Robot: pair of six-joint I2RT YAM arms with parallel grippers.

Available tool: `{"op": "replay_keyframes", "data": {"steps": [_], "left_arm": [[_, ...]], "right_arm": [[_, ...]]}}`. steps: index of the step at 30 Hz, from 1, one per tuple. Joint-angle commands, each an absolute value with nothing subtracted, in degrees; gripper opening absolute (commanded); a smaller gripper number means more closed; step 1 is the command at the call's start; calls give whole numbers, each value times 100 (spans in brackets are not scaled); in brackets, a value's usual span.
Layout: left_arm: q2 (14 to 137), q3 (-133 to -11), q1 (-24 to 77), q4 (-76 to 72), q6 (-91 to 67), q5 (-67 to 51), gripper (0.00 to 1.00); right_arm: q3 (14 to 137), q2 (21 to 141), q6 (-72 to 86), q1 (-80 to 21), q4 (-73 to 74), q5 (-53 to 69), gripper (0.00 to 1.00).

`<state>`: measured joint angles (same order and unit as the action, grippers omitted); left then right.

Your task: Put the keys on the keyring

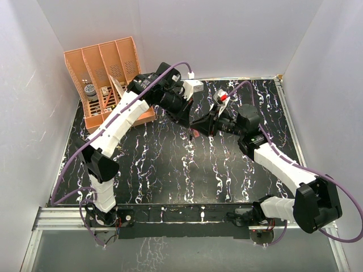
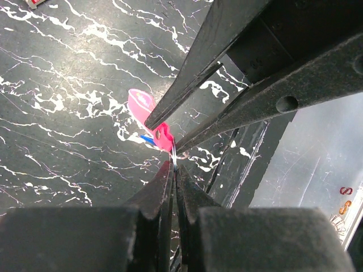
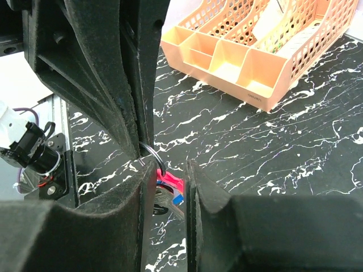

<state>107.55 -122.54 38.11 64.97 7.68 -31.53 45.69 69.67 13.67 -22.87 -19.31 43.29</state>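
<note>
The ring (image 3: 153, 152) has my left gripper shut over it, pointing steeply down. My right gripper should take the ring (image 3: 163, 170) beside the fob while my left gripper comes in level.
The keyring hangs above the table where my two grippers meet. My left gripper (image 2: 174, 161) is shut on its thin silver ring (image 3: 150, 153), as both wrist views show. The pink-red fob (image 2: 142, 105) hangs from the ring, and its lower part sits between the fingers of my right gripper (image 3: 170, 184). Those fingers stand about a fob's width apart, still open around it and not yet pressing on it. The blue-headed key (image 3: 179, 198) and the dark-headed key (image 3: 160, 199) hang just under the fob. In the top view the left gripper (image 1: 189, 126) and the right gripper (image 1: 197, 128) touch tips over a red speck of fob (image 1: 191, 135).
An orange divided organiser (image 1: 108, 79) stands at the back left and also shows in the right wrist view (image 3: 255, 56). A white box (image 1: 193, 86) lies at the back. The table's front rail (image 1: 187, 214) runs between the arm bases.
</note>
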Motion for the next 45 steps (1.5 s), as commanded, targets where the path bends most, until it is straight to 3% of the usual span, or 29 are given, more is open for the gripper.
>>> {"op": "replay_keyframes", "data": {"steps": [1, 10, 18, 19, 23, 31, 38, 45], "left_arm": [[10722, -12427, 3847, 6660, 831, -3403, 0], [10748, -12328, 3867, 6656, 867, -3436, 0], [10445, -11946, 3867, 5950, 501, -3088, 0], [10335, -11808, 3867, 5772, 420, -3043, 6], [9861, -11031, 3867, 4853, 95, -2890, 13], [8718, -9377, 3867, 2762, -351, -2703, 17], [7474, -7642, 3867, 290, -857, -2554, 29], [7585, -7552, 3868, 172, -977, -2769, 28]], "right_arm": [[4919, 6985, 1376, -2320, -2345, 4360, 22], [4979, 7006, 1406, -2329, -2367, 4376, 0], [4721, 6877, 1781, -2331, -2773, 4047, 0], [4681, 6847, 1867, -2329, -2837, 3991, 0], [4482, 6797, 2241, -2329, -3182, 3830, 0], [4298, 6733, 2612, -2329, -3521, 3580, 0], [4273, 6734, 2771, -2328, -3580, 3507, 0], [4265, 6731, 2862, -2329, -3684, 3532, 0]]}}
